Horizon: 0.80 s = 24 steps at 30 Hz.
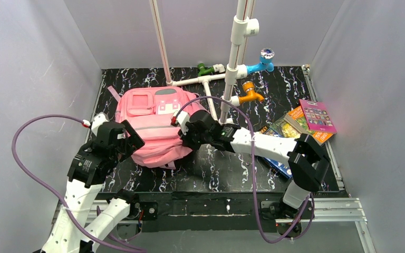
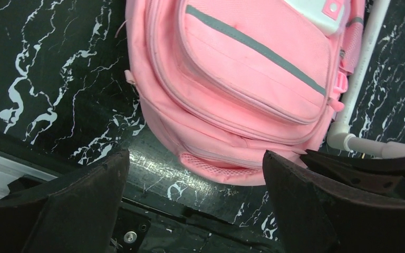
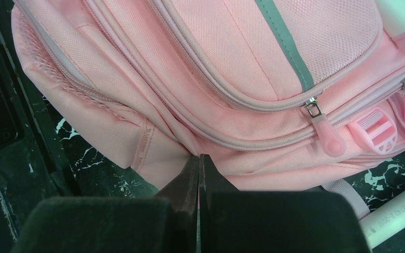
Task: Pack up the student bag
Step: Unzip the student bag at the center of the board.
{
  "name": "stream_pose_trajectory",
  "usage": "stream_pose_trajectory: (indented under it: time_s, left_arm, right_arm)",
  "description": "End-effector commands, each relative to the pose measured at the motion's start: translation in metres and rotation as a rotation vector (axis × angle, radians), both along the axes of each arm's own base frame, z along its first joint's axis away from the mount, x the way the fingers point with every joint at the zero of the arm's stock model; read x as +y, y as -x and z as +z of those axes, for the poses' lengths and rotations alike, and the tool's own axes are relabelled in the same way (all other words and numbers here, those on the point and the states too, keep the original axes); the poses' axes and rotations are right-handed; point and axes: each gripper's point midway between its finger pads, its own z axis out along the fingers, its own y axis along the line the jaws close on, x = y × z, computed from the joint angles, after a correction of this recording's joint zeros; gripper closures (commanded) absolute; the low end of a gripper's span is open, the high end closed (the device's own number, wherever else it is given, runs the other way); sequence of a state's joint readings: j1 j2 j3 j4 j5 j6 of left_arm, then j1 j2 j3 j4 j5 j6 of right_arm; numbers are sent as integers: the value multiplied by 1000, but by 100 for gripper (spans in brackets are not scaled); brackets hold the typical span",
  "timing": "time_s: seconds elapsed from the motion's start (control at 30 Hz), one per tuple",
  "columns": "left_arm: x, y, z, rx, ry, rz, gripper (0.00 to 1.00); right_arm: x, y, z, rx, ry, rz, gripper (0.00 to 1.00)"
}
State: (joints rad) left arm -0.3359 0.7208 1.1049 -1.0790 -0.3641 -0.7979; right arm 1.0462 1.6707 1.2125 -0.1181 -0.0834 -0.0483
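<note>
The bag's opposite corner lies free while the robot's right gripper holds the bag by a side fold (image 3: 191,146), so the left gripper should pinch that corner (image 2: 157,115) to turn the bag.
The student bag (image 1: 153,126), a large pink backpack with grey stripes, lies flat on the black marbled table, front pockets up. It fills the left wrist view (image 2: 242,79) and the right wrist view (image 3: 216,63). My left gripper (image 1: 129,139) hovers at the bag's near left corner, open and empty (image 2: 194,155), with the corner between its fingers but untouched. My right gripper (image 1: 182,134) is at the bag's near right side. It is shut (image 3: 198,156), pinching a fold of the pink fabric below the main zip. A zip pull (image 3: 324,129) lies just right of it.
Several colourful books (image 1: 300,126) lie at the right of the table, beyond my right arm. White pipes with green, blue and orange taps (image 1: 232,68) stand behind the bag; one pipe (image 2: 358,79) runs along its far side. Grey walls enclose the table.
</note>
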Motion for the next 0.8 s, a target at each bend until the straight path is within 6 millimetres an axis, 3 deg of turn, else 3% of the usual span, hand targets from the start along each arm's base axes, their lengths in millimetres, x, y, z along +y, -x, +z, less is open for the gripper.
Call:
stream_pose_trajectory:
  time_s: [0.0, 0.13, 0.3, 0.43, 0.63, 0.77]
  left_arm:
    - [17, 9, -18, 63, -32, 130, 5]
    - [10, 5, -42, 147, -44, 105, 3]
    - [5, -13, -54, 147, -81, 57, 3]
    - [5, -22, -61, 125, -102, 41, 8]
    - [-12, -29, -81, 141, -21, 27, 16]
    - [-21, -37, -91, 148, -7, -16, 28]
  right_arm:
    - [6, -6, 59, -58, -144, -2, 99]
    - [6, -5, 65, -57, -153, 4, 99]
    - [4, -4, 70, -59, -154, 4, 99]
    - [4, 0, 70, -37, -161, 12, 99]
    - [8, 4, 66, -7, -167, 15, 99]
    - [10, 8, 64, 14, -163, 11, 99]
